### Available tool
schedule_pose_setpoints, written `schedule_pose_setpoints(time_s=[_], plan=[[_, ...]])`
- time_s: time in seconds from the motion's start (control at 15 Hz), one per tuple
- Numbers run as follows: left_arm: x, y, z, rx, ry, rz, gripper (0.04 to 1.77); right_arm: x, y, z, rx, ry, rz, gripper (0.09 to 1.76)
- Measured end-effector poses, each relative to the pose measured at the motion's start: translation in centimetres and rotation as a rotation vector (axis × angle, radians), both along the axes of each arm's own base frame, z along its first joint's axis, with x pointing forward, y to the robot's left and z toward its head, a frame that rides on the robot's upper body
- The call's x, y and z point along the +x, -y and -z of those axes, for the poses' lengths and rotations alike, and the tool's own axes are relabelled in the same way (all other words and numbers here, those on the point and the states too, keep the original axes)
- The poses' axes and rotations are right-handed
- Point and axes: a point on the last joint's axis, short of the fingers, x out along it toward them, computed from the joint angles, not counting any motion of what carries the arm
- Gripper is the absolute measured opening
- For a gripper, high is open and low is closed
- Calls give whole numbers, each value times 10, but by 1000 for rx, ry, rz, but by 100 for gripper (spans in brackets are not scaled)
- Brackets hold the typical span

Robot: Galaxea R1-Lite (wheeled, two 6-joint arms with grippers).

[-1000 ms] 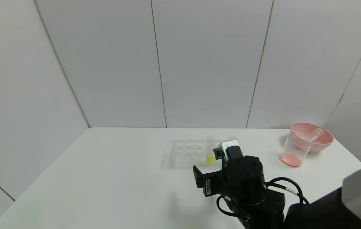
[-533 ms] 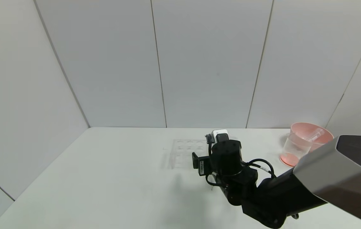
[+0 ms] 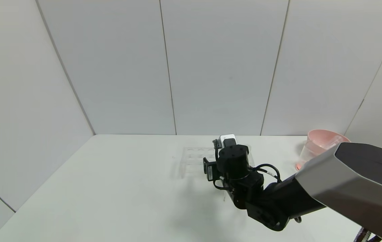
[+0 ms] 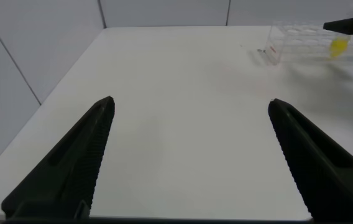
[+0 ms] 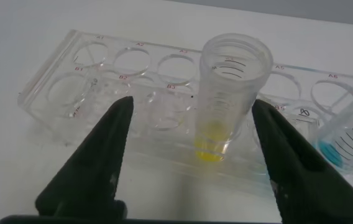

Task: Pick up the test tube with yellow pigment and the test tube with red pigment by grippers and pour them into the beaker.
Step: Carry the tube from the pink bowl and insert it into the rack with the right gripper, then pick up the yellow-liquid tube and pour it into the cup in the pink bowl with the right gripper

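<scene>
My gripper will pour the test tube, and the yellow pigment will then turn the mix orange, because red pigment already shows at the beaker's bottom.
The test tube with yellow pigment stands upright in a clear rack, with yellow liquid at its bottom. My right gripper is open, with one finger on each side of this tube and not touching it. In the head view the right wrist hides the tube. The beaker stands at the right, partly behind my right arm. No tube with red liquid shows. My left gripper is open and empty over bare table, far from the rack.
A tube with blue liquid stands in the rack to the right of the yellow one, with an empty hole between them. A pink bowl stands behind the beaker at the table's far right. The rack lies mid-table, and the table's left half is bare.
My right arm has reached forward and left to the rack. Its wrist now covers the yellow tube in the head view, and the arm hides part of the beaker.
</scene>
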Motion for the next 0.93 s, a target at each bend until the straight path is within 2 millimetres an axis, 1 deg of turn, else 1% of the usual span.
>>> schedule_pose_setpoints(time_s=[0.13,0.33,0.4,0.47,0.8,0.93], plan=[[0,0,0,0,0,0,176,2,0,1,1,1,4,109],[0,0,0,0,0,0,176,6,2,2,1,3,14,79],[0,0,0,0,0,0,176,7,3,3,0,3,19,54],[0,0,0,0,0,0,176,7,2,3,-1,3,19,51],[0,0,0,0,0,0,176,10,4,2,2,6,23,51],[0,0,0,0,0,0,176,11,5,-1,5,11,24,51]])
